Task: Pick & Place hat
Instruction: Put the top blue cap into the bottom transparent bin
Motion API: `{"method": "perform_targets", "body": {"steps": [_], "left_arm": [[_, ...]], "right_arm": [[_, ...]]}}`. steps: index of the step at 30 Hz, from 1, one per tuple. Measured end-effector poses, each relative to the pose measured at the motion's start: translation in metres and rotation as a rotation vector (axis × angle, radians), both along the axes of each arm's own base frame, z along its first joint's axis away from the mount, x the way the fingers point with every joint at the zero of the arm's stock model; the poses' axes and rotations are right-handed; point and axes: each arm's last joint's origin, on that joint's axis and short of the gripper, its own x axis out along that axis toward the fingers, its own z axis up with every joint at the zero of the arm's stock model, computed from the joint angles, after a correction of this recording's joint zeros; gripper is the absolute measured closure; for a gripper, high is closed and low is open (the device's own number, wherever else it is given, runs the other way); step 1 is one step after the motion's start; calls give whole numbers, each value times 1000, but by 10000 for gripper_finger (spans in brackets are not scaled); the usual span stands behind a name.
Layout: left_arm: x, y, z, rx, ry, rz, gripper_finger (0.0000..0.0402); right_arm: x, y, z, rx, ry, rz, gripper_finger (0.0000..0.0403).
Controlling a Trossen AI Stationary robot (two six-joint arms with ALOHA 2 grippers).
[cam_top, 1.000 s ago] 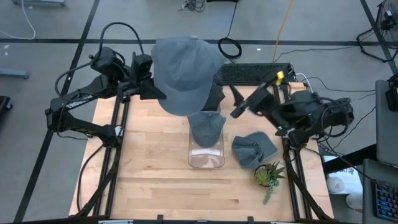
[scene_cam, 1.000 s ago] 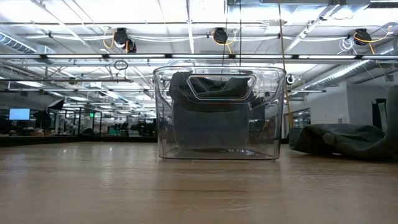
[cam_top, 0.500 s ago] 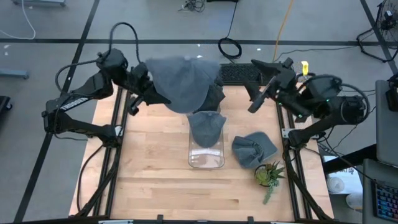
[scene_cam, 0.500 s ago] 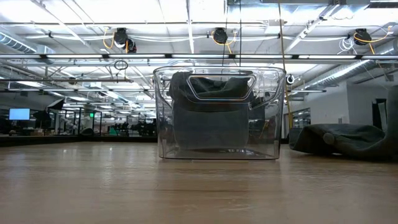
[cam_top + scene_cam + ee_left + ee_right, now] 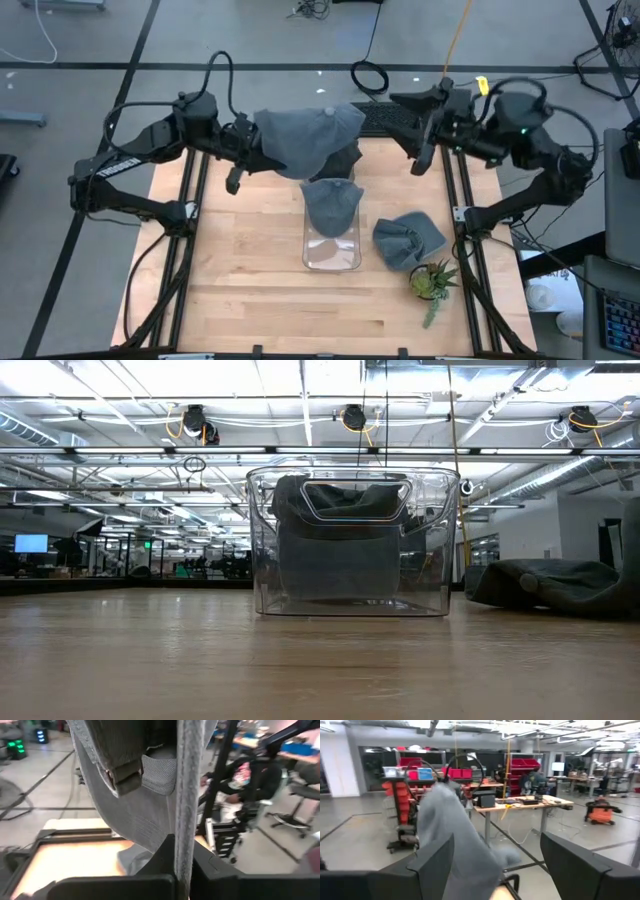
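The held hat's opening [image 5: 137, 807] points toward my left gripper, so my right gripper should grab the hat's top [image 5: 340, 122] and lower the hat into the bin with its opening down.
My left gripper [image 5: 250, 152] is shut on a grey corduroy hat [image 5: 303, 140], held in the air over the table's far edge, just beyond a clear bin [image 5: 331, 262]. The left wrist view shows the hat's inside and its back strap [image 5: 125, 775]. A second grey hat [image 5: 331, 205] sits in the bin [image 5: 350, 595], its crown above the rim. A third hat [image 5: 408, 240] lies crumpled on the table to the bin's right. My right gripper [image 5: 418, 140] is open and empty, high over the far right corner; the held hat [image 5: 455, 840] shows in its wrist view [image 5: 505, 865]. My left gripper [image 5: 182, 870] pinches an edge of the hat [image 5: 183, 827] between its two fingers, near the back strap. The edge shows edge-on and runs straight out from the fingers. The fingers come level from the table's left. The hat is lifted clear, crown up.
A dark hat [image 5: 347, 158] lies at the far edge under the held one. A small potted plant [image 5: 432, 282] stands near the right edge, by the third hat [image 5: 560, 582]. A keyboard [image 5: 400, 115] lies beyond the far edge. Bare wood fills the table's left and near parts.
My left gripper has come down with the hat and moved slightly toward the bin, so the hat now hangs lower over the far edge. My right gripper has drawn back from over the table toward the far right corner, staying open.
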Motion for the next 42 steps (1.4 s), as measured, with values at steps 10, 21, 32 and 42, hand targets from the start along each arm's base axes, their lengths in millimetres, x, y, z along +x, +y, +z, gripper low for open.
{"method": "perform_targets", "body": {"steps": [10, 21, 32, 42], "left_arm": [[5, -15, -6, 48, 66, 162, 392], [6, -24, -11, 29, 127, 154, 393], [6, -28, -12, 20, 141, 149, 393], [7, -28, -11, -1, 131, 155, 393]], "right_arm": [[16, -22, 27, 73, 106, 124, 113], [59, -37, 14, 135, 138, 369, 114], [80, -42, 0, 174, 200, 415, 115], [86, -44, -6, 236, 231, 465, 226]]}}
